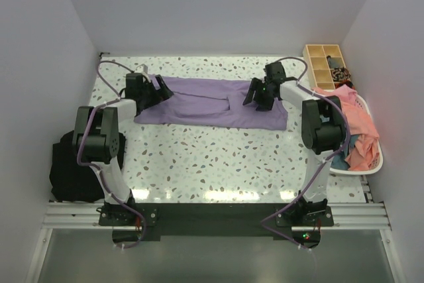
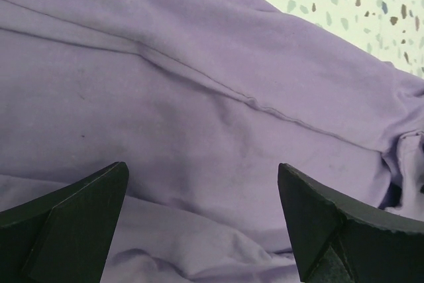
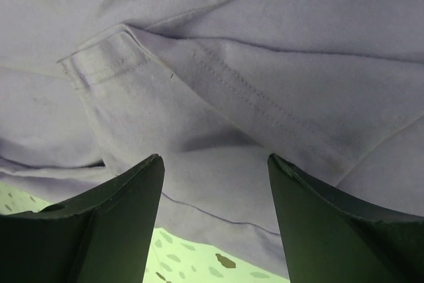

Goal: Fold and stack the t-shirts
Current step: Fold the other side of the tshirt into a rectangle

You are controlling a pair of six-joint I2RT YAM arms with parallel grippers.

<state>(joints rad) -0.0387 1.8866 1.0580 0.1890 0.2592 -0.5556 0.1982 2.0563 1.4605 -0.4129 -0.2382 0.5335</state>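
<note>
The lavender-purple t-shirt lies crosswise (image 1: 207, 104) with its sleeve end (image 1: 278, 117) under my right gripper, so before I fold it, I should turn it lengthwise, that sleeve end far away.
A lavender-purple t-shirt (image 1: 205, 103) lies spread in a long strip across the far half of the table. My left gripper (image 1: 158, 92) is open over its left end; in the left wrist view the cloth (image 2: 199, 97) fills the frame between the two dark fingers (image 2: 79, 217). My right gripper (image 1: 255, 97) is open over the shirt's right part; the right wrist view shows a hemmed sleeve fold (image 3: 112, 64) and the shirt's edge just above the fingers (image 3: 119, 217). Salmon-pink (image 1: 354, 120) and teal (image 1: 344, 147) shirts lie in a basket at the right.
A white laundry basket (image 1: 361, 169) stands at the right table edge. A wooden compartment tray (image 1: 324, 61) sits at the back right. A black fabric bundle (image 1: 69, 167) lies off the left edge. White walls enclose the speckled table (image 1: 218, 157).
</note>
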